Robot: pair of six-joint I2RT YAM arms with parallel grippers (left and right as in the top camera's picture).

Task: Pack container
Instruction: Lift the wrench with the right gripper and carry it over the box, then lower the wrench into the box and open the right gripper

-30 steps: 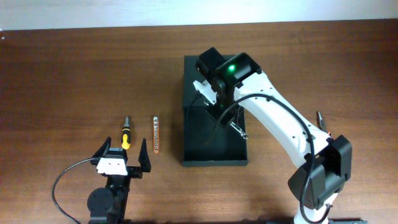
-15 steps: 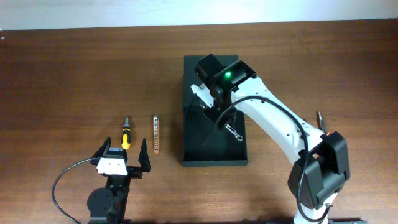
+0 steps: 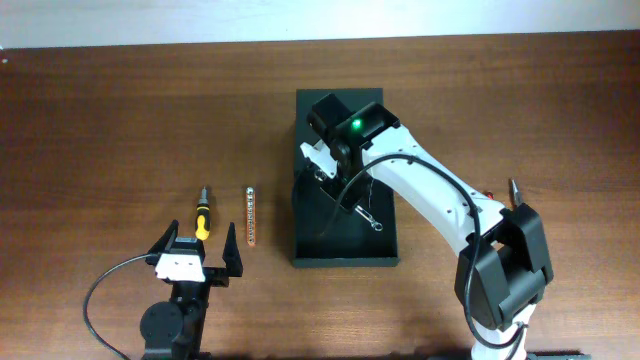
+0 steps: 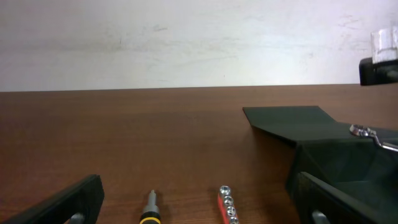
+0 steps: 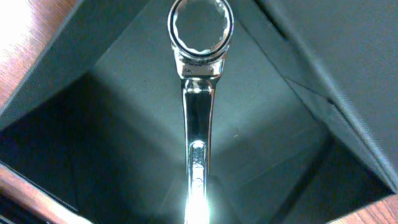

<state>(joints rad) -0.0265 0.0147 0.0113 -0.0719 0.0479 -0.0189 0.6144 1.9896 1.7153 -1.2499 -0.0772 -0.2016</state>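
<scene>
My right gripper is lowering the wrench, and the chrome wrench's ring end [image 3: 376, 226] hangs clear of the container's sides. It should keep lowering the wrench until the wrench touches the container's bottom [image 3: 322, 238], then let go.
The container [image 3: 318, 243] is a matte black box at the table's middle, open, with its flap lid lying flat behind it. My right gripper [image 3: 337, 181] is over its opening and shut on a chrome wrench [image 3: 366, 215], which it holds about level over the box. In the right wrist view the wrench [image 5: 199, 93] hangs with its ring end above the box's dark inside [image 5: 106, 130]. My left gripper [image 3: 198, 244] is open and empty near the front edge. It stands just in front of a yellow-and-black screwdriver [image 3: 202, 213] and a red socket rail [image 3: 250, 216].
The left wrist view shows the screwdriver tip [image 4: 151, 208], the socket rail [image 4: 226, 201], the container [image 4: 336, 152] and the wrench end [image 4: 371, 135]. A small tool with a red grip [image 3: 514, 189] lies at the right, partly hidden by the right arm.
My right gripper has moved left over the container with the wrench in it, and the wrench now sits more inside the opening. The left arm has not moved.
</scene>
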